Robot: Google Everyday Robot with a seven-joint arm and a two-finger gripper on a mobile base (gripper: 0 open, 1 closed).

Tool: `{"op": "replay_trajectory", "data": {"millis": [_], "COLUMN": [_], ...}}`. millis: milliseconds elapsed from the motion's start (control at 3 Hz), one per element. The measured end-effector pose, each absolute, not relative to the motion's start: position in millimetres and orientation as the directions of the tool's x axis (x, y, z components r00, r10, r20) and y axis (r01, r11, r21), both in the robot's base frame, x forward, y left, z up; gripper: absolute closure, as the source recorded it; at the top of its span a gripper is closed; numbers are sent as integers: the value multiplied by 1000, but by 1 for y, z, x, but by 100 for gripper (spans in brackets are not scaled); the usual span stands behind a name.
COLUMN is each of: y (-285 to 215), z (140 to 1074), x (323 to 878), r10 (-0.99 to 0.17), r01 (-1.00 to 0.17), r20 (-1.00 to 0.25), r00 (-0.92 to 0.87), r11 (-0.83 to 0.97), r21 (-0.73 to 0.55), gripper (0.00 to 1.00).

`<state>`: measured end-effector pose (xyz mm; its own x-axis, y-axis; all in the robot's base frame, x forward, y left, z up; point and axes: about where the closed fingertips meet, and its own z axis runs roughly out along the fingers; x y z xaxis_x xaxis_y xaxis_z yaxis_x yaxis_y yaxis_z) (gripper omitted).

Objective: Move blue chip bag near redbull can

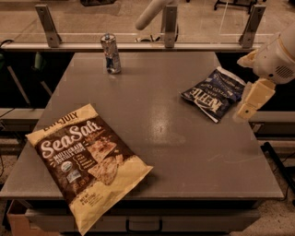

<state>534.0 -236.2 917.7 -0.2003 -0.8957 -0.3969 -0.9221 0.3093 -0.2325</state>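
Note:
The blue chip bag (215,93) has a puffed, creased middle, so I expect the bag's loose end to stay stretched out almost flat when I lift the bag.
The blue chip bag (214,92) lies flat on the right side of the grey table (161,138), dark navy with white lettering. The redbull can (111,53) stands upright left of centre on the table, near its back edge. My gripper (240,88) hangs at the right edge of the table, just right of the chip bag and slightly above it. Its tan fingers (255,97) stand apart and hold nothing. The bag and the can are far apart.
A large tan-and-brown Sea Salt bag (87,161) lies on the front left of the table, overhanging the front edge. A metal rail with posts (169,20) runs behind the table. A white arm segment (150,13) reaches in above the rail.

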Motion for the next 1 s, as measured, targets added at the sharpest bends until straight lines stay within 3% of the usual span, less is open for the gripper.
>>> {"op": "replay_trajectory", "data": {"millis": [333, 667, 1000], "y": [-238, -237, -246], "z": [876, 849, 832], "x": [573, 600, 621], "r10": [-864, -837, -809], "r01": [-933, -938, -933], "r20": [-461, -506, -544], "r00": [-201, -209, -223], "r11": [312, 318, 339], "r21": [-177, -139, -122], "gripper": [0, 17, 47]}}
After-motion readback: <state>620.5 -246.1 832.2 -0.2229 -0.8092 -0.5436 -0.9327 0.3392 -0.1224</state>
